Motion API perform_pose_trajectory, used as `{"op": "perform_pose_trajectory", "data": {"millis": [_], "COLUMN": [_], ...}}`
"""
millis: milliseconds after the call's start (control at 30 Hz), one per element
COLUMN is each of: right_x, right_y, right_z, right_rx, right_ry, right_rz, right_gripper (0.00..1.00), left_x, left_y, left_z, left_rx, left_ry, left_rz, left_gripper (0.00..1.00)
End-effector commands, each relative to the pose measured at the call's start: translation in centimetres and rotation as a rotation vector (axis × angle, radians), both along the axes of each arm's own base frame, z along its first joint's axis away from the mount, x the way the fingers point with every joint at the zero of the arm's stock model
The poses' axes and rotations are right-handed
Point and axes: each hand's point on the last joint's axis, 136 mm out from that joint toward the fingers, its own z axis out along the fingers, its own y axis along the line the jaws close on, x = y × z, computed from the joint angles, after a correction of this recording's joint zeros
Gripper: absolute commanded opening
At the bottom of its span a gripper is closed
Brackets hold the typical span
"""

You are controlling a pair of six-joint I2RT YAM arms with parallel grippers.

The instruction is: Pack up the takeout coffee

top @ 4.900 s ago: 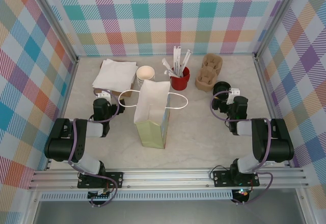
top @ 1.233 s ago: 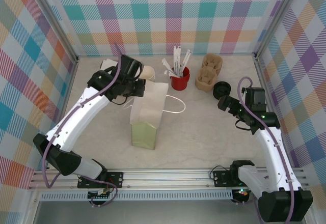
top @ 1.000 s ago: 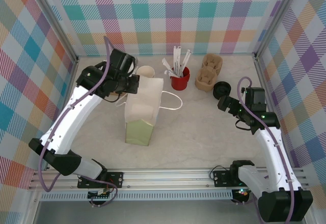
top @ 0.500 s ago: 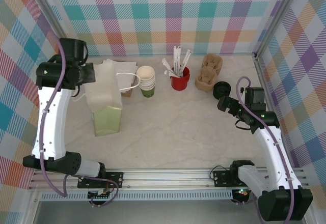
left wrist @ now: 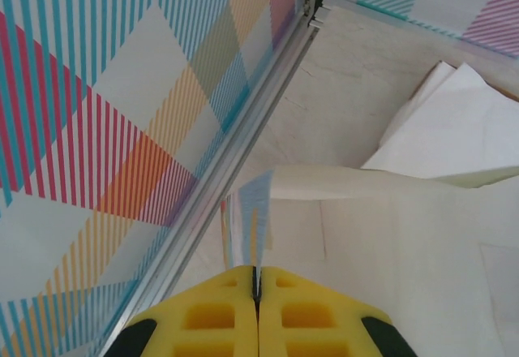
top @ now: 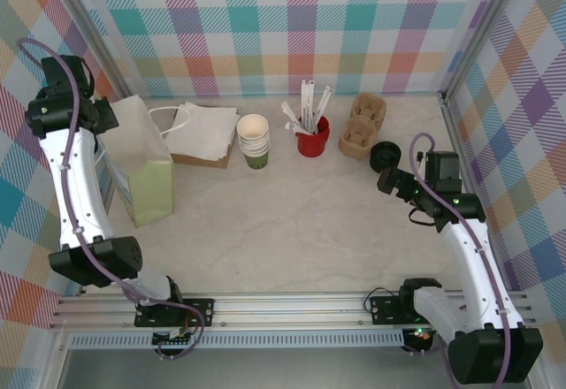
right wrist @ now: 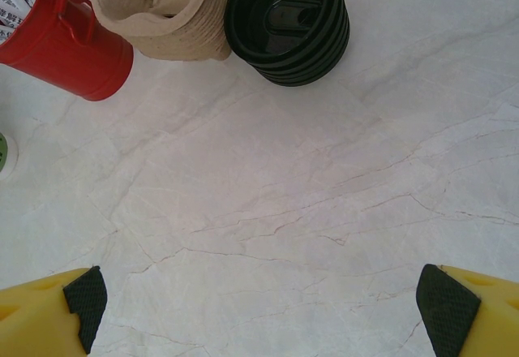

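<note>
The marble (left wrist: 206, 251) between the paper bag and the metal rail (left wrist: 227, 166) is clear, so my left gripper keeps pulling on the bag's rim until the bag is standing there.
The takeout coffee is out of view. My left gripper (top: 103, 121) (left wrist: 257, 272) is shut on the rim of a white and pale-green paper bag (top: 146, 166) (left wrist: 389, 235), which stands upright against the left wall. My right gripper (top: 386, 181) (right wrist: 268, 308) hovers open over bare marble, nothing between its yellow fingers (right wrist: 49, 304). Just beyond it lies a stack of black lids (top: 385, 154) (right wrist: 288, 20). A stack of lidless paper cups (top: 253, 139) stands at the back middle.
A red cup of white stirrers (top: 311, 133) (right wrist: 61, 45) and brown pulp cup carriers (top: 360, 125) (right wrist: 162, 8) stand at the back. White napkins (top: 203, 128) (left wrist: 454, 130) lie back left. Metal frame rails (left wrist: 235, 154) and plaid walls close in the table.
My left arm has swung the bag from the middle of the table to the far left wall. The right arm has moved up and sideways, open.
</note>
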Motion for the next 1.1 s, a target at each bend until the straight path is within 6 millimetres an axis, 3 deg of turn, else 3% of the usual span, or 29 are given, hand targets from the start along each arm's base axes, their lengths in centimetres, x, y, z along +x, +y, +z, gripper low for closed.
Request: {"op": "perform_pose_trajectory", "data": {"millis": [0, 267, 467, 633, 767, 1067], "right_x": [-0.1, -0.2, -0.3, -0.6, -0.7, -1.0], "right_y": [0.2, 0.5, 0.6, 0.5, 0.3, 0.2], "right_z": [0.4, 0.4, 0.6, 0.5, 0.7, 1.4], "right_rx": [-0.006, 0.009, 0.016, 0.012, -0.001, -0.013], "right_ry": [-0.011, -0.011, -0.010, -0.005, -0.004, -0.009], "right_rz": [0.019, 0.031, 0.031, 0.028, 0.027, 0.028], "right_gripper": [1.00, 1.00, 1.00, 1.00, 1.00, 1.00], "left_x": [2.6, 7.3, 9.1, 9.1, 8.6, 7.2], "left_y": [1.6, 3.3, 4.3, 4.8, 5.0, 2.5], "left_z": [-0.2, -2.6, -4.0, -3.8, -2.2, 2.2], "left_rx": [-0.013, -0.051, -0.065, -0.047, -0.031, -0.115], "left_ry": [-0.064, -0.071, -0.031, -0.006, -0.035, -0.157], "left_rz": [-0.015, -0.039, -0.024, -0.010, 0.009, -0.014], "left_gripper": [0.00, 0.00, 0.02, 0.25, 0.41, 0.65]}}
